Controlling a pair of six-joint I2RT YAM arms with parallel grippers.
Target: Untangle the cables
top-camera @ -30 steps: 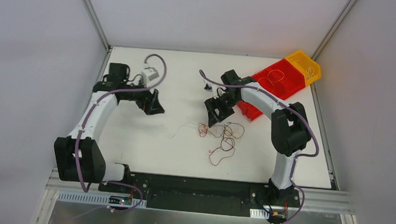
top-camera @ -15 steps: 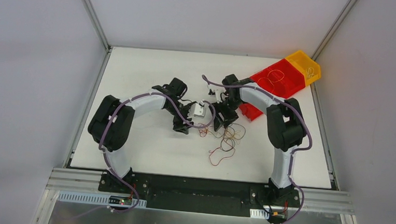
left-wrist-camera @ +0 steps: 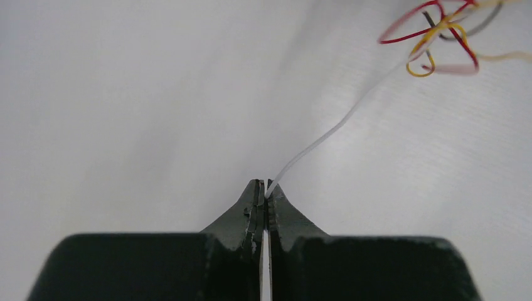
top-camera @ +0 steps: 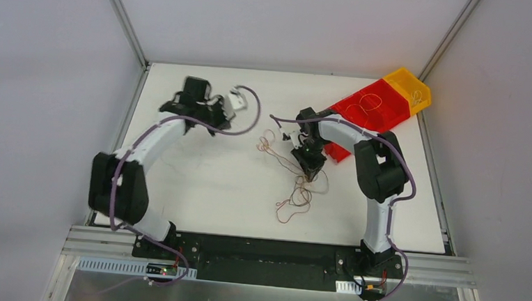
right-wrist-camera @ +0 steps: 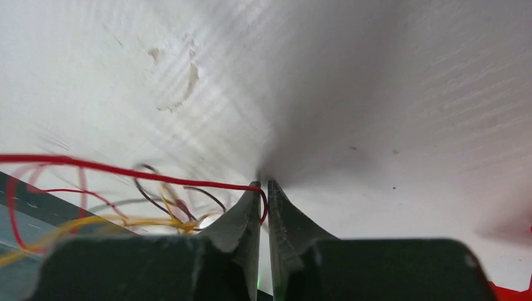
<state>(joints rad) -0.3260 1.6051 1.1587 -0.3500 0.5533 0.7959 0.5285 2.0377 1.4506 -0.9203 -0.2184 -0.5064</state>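
Note:
The white cable (left-wrist-camera: 340, 124) is in my left gripper, far from the yellow bin (top-camera: 408, 89). Next, I pull the cable clear and then pass it to my right gripper first.
The cables (top-camera: 295, 194) lie stretched out mid-table, with a small clump (top-camera: 269, 141) pulled off to the left and a red loop (top-camera: 289, 209) nearest the arms. My left gripper (left-wrist-camera: 263, 185) is shut on a thin white cable (left-wrist-camera: 332, 135), which runs up to the red and yellow-orange loops (left-wrist-camera: 439, 34). In the top view the left gripper (top-camera: 214, 123) hangs far left of the clump. My right gripper (right-wrist-camera: 264, 186) is shut on a red cable (right-wrist-camera: 125, 168), with the tangle (right-wrist-camera: 163, 213) just to its left. From above, the right gripper (top-camera: 311, 168) points down onto the cables.
A red bin (top-camera: 374, 105) and a yellow bin (top-camera: 410, 86) stand at the far right corner, each with a loose wire in it. The right arm's elbow (top-camera: 377, 168) rises beside the red bin. The white table (top-camera: 198, 188) ends at metal rails left and right.
The left gripper came in to the tangle, shut on the white cable and drew it a little way back to the left. The right gripper dropped and shut on the red cable. The tangle stretched out.

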